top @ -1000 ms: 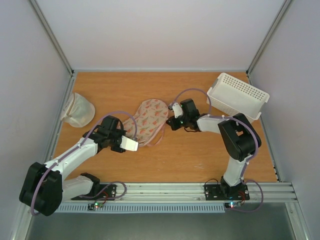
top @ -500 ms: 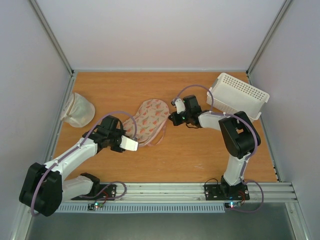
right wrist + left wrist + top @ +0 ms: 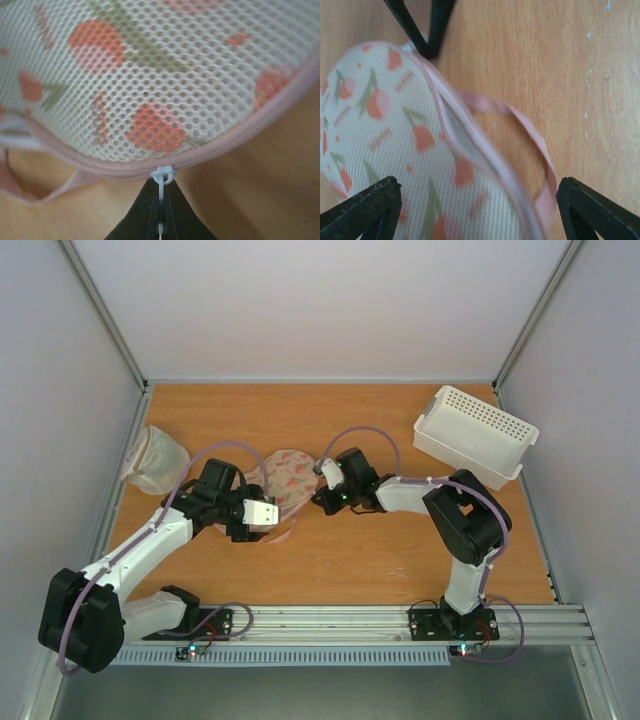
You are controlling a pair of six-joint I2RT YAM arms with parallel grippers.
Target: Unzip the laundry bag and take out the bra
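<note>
My right gripper is holding the zipper pull and the pink zipper edge [image 3: 482, 143] lies loose. So next my left gripper pinches the zipper edge [image 3: 440, 87] near the zipper pull before I unzip.
The laundry bag [image 3: 288, 475], cream mesh with pink-red prints, lies mid-table between both arms. My left gripper [image 3: 266, 514] hangs open over its near end. In the left wrist view the bag [image 3: 395, 150] and its pink loop [image 3: 532, 137] lie between the spread jaws of that gripper [image 3: 480, 212], and nothing is held. My right gripper [image 3: 322, 502] is at the bag's right edge. In the right wrist view this gripper [image 3: 160, 186] is shut on the white zipper pull [image 3: 163, 174] on the pink zipper edge [image 3: 240, 137]. The bra is hidden.
An off-white mesh sack [image 3: 154, 460] lies by the left wall. A white perforated basket [image 3: 476, 432] stands at the back right. The right gripper's black fingers [image 3: 427, 27] show at the top of the left wrist view. Walls close in the wooden table [image 3: 400, 550].
My left gripper has opened and risen, over the bag's near end. My right gripper has moved left and nearer along the bag's edge, still shut on the zipper pull.
</note>
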